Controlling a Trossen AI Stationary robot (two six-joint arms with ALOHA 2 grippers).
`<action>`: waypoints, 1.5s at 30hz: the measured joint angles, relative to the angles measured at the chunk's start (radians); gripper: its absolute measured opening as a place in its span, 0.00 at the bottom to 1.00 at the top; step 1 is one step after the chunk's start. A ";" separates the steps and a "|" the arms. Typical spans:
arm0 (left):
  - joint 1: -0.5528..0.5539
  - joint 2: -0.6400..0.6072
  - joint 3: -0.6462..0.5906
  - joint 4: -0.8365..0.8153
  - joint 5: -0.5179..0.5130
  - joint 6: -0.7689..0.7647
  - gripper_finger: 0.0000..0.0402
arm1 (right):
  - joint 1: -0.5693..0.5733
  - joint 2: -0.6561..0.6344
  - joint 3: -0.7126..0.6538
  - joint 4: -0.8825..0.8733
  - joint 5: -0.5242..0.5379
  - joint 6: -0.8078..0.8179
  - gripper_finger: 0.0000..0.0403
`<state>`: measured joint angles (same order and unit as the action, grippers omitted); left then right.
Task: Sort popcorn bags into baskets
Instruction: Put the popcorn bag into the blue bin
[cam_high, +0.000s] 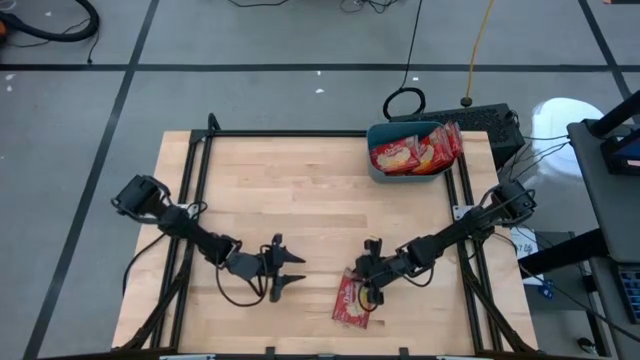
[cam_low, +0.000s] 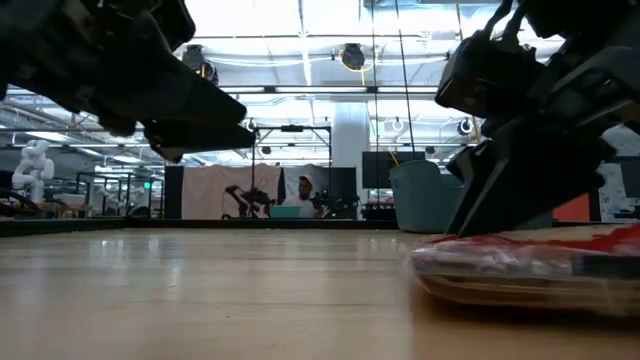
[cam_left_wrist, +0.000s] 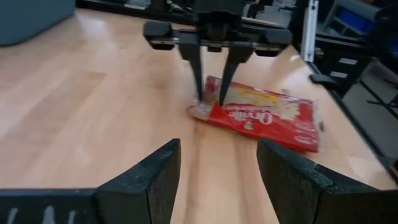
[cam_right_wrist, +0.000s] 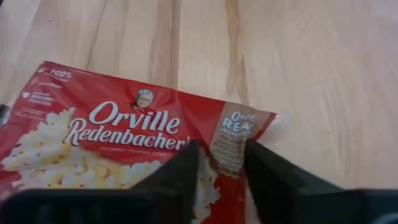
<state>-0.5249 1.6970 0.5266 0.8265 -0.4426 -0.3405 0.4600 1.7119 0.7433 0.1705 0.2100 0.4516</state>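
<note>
The robot's right gripper is reaching over the popcorn bag at the end (cam_right_wrist: 250, 123) closer to the blue bin, and it should stay at the bag while the left gripper comes over next to the side facing it.
One popcorn bag (cam_high: 350, 303), red with a yellow-cream picture, lies flat on the wooden table near its front edge; it also shows in the low view (cam_low: 530, 270). My right gripper (cam_right_wrist: 224, 163) stands over the bag's end that is closer to the teal-blue basket and is shut on it. My left gripper (cam_high: 292, 272) hovers open a short way to the bag's left, pointing at it, with nothing between its fingers (cam_left_wrist: 155, 180). The teal-blue basket (cam_high: 375, 165) stands at the table's far right and holds several red bags (cam_high: 415, 152). My right gripper has its two fingers (cam_left_wrist: 200, 87) on the bag's crimped end (cam_left_wrist: 210, 107), with a narrow strip of that end (cam_right_wrist: 231, 134) between the tips. The fingers slant down from the table's right side. The bag lies flat on the table.
A black metal frame (cam_high: 300, 133) runs round the tabletop. The basket also shows far off in the low view (cam_low: 420, 195). Bare wood lies between the two grippers and the basket. Cables and a dark box lie beyond the table's far right corner.
</note>
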 joint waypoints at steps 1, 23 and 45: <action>0.007 0.000 0.000 -0.001 0.000 0.006 0.53 | -0.001 0.000 0.000 0.000 0.002 0.000 0.22; 0.064 0.000 0.000 -0.067 0.001 -0.029 0.53 | -0.007 -0.094 -0.004 0.068 0.002 0.054 0.05; 0.080 0.000 0.000 -0.065 -0.004 -0.037 0.53 | 0.013 -0.023 -0.002 -0.010 0.025 0.074 0.48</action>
<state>-0.4454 1.6966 0.5266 0.7616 -0.4465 -0.3779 0.4732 1.6893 0.7414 0.1606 0.2352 0.5255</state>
